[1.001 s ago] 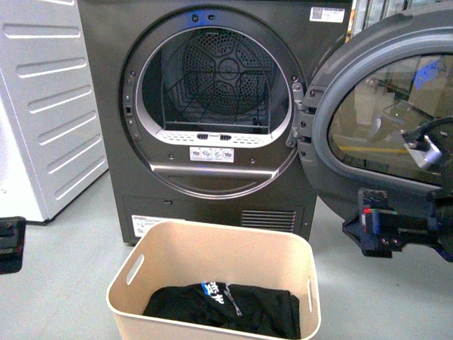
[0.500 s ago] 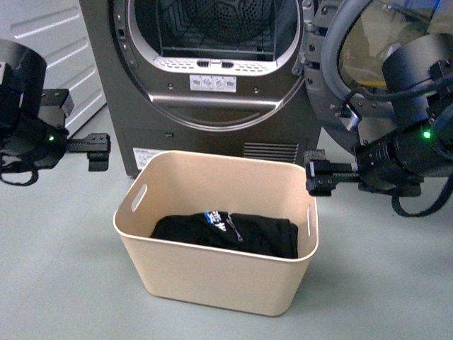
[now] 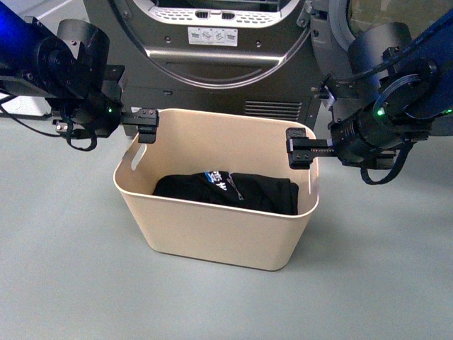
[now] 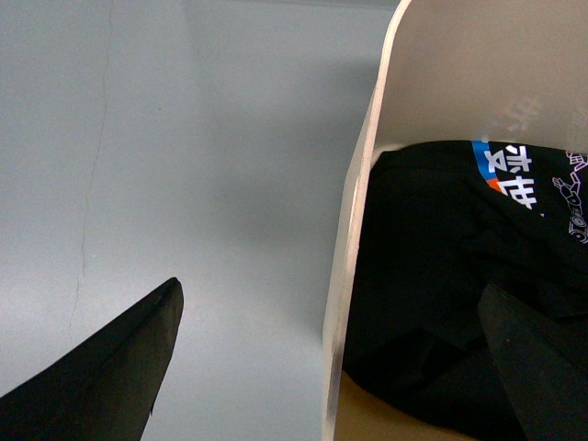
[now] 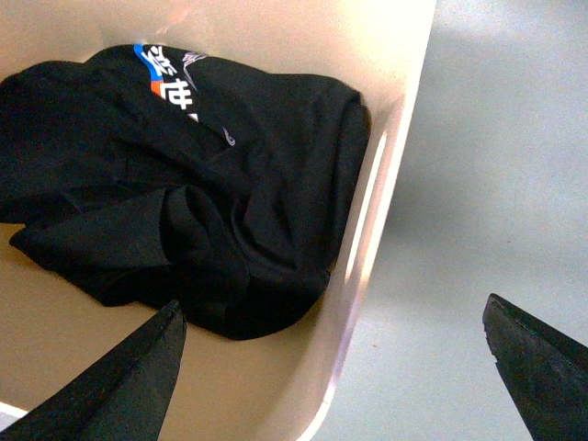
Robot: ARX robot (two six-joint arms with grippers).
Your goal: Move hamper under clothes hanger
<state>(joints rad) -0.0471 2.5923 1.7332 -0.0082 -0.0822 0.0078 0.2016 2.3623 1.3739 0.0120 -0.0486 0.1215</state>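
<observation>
The black garment [image 3: 230, 191] sits low between the hamper's high walls [image 3: 212, 227], so the garment will stay in place and come along when I move the hamper.
The cream hamper [image 3: 212, 237] stands on the grey floor in front of the dryer, with a black garment [image 3: 226, 190] lying in it. My left gripper [image 3: 146, 124] is open over the hamper's left end rim. In the left wrist view the left gripper [image 4: 335, 367] straddles the hamper wall [image 4: 354, 230], one finger outside and one over the garment [image 4: 432, 257]. My right gripper [image 3: 297, 149] is open at the right end rim. The right gripper [image 5: 331, 367] straddles the slotted hamper wall [image 5: 367, 211] the same way, beside the garment [image 5: 184, 184]. The clothes hanger is out of view.
The dark grey dryer [image 3: 212, 64] stands directly behind the hamper, its round door [image 3: 354, 18] swung open to the right. Grey floor [image 3: 71, 283] surrounds the hamper in front and at both sides.
Both arms have closed in from the sides and now sit over the hamper's two end rims. The front view has tilted down, so the dryer sits higher in frame.
</observation>
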